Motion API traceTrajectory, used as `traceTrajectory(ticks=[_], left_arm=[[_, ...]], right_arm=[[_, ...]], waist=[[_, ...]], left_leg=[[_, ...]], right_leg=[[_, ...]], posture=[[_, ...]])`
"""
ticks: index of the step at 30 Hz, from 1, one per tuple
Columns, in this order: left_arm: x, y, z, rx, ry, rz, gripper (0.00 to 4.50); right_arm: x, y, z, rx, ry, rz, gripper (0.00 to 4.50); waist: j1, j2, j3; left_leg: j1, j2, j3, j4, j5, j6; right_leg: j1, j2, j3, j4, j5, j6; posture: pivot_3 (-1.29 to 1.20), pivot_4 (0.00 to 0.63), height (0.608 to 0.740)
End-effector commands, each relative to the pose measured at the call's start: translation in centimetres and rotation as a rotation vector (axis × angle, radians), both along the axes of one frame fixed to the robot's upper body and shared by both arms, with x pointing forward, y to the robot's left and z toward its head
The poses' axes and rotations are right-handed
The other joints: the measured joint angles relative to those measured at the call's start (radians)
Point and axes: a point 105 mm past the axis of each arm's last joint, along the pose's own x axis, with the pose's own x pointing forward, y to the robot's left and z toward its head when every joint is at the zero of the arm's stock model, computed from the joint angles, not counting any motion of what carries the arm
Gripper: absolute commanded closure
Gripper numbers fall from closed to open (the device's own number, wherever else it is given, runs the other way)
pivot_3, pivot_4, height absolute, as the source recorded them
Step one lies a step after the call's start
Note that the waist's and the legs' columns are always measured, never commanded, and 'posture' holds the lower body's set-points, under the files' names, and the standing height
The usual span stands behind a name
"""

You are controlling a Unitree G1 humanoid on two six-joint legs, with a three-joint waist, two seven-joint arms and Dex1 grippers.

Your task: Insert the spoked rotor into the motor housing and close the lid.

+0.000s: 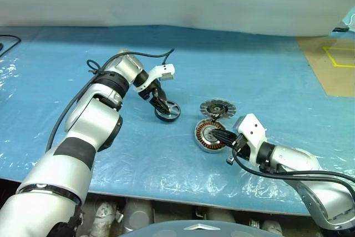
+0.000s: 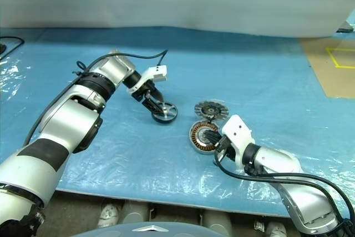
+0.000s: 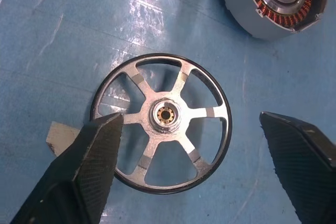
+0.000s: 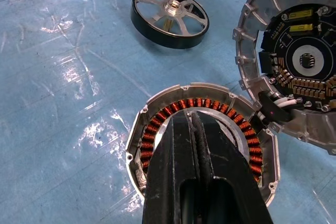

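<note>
The rotor's rim (image 3: 94, 107) is overlapped by one finger of my left gripper while the other hangs clear, so next I centre both around the rotor's middle (image 3: 165, 115) before closing.
The spoked rotor (image 1: 167, 111), a dark wheel with silver spokes, lies flat on the blue sheet left of centre. My left gripper (image 1: 161, 104) hangs over it, open, one finger (image 3: 94, 166) over its rim and the other finger (image 3: 299, 161) well clear. The motor housing (image 1: 203, 139), with its copper windings, lies to the rotor's right. My right gripper (image 4: 191, 116) is shut, its tips resting over the housing's (image 4: 157, 124) centre. The lid (image 1: 218, 107), a ribbed silver disc, lies just behind the housing, and a short cable joins the lid (image 4: 252, 19) to it.
A blue plastic sheet (image 1: 266, 70) covers the table. Its front edge (image 1: 166, 195) runs close below the arms. A brown board with yellow tape (image 1: 338, 59) lies at the far right. A black cable (image 1: 8, 43) sits at the far left.
</note>
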Motion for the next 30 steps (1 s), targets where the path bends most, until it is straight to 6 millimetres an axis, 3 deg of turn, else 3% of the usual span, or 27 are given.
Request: traceTrajectory(ticks=[1,2,16,25,29,30], left_arm=[[0.3,0.2,0.5,0.003,-0.04,-0.017,1.28],[0.3,0.3,0.4,0.009,-0.046,-0.023,1.59],[-0.1,1.7,-2.7,0.108,-0.121,-0.143,1.59],[0.0,1.0,-2.6,0.074,-0.133,-0.138,1.59],[0.2,1.0,-2.1,0.058,-0.157,-0.146,2.44],[0.1,1.0,-1.8,0.048,-0.157,-0.154,2.44]], right_arm=[[-0.4,0.4,1.1,-0.009,-0.046,0.031,4.5],[-0.4,0.3,1.1,-0.011,-0.046,0.031,4.5],[0.0,-0.2,0.7,0.003,-0.044,0.0,4.5],[-0.3,-0.1,0.1,-0.014,-0.039,-0.004,4.5],[-0.5,-0.1,0.1,-0.022,-0.039,-0.001,4.5],[-0.5,0.0,0.1,-0.023,-0.04,0.0,4.5]], waist=[[0.001,0.0,0.0],[0.001,0.0,0.0],[0.013,0.0,0.0],[0.013,0.0,0.0],[0.014,0.0,0.0],[0.014,0.0,0.0]], left_leg=[[0.0,0.0,0.0,0.0,0.0,0.0],[0.0,0.0,0.0,0.0,0.0,0.0],[0.0,0.001,0.0,0.0,0.0,0.0],[0.001,0.001,0.0,0.0,0.0,0.0],[0.001,0.001,0.0,0.0,0.0,0.0],[0.001,0.001,0.0,0.0,0.0,0.0]], right_leg=[[0.0,0.0,0.0,0.0,0.0,0.0],[0.0,0.0,0.0,0.0,0.0,0.0],[0.0,0.0,0.0,0.0,0.0,0.0],[0.001,-0.001,0.0,0.0,0.0,0.0],[0.001,-0.001,0.0,0.0,0.0,0.0],[0.001,-0.001,0.0,0.0,0.0,0.0]], posture=[[0.0,0.15,0.74],[0.0,0.15,0.74],[0.0,0.15,0.74],[0.0,0.15,0.74],[0.0,0.15,0.74],[0.0,0.15,0.74]])
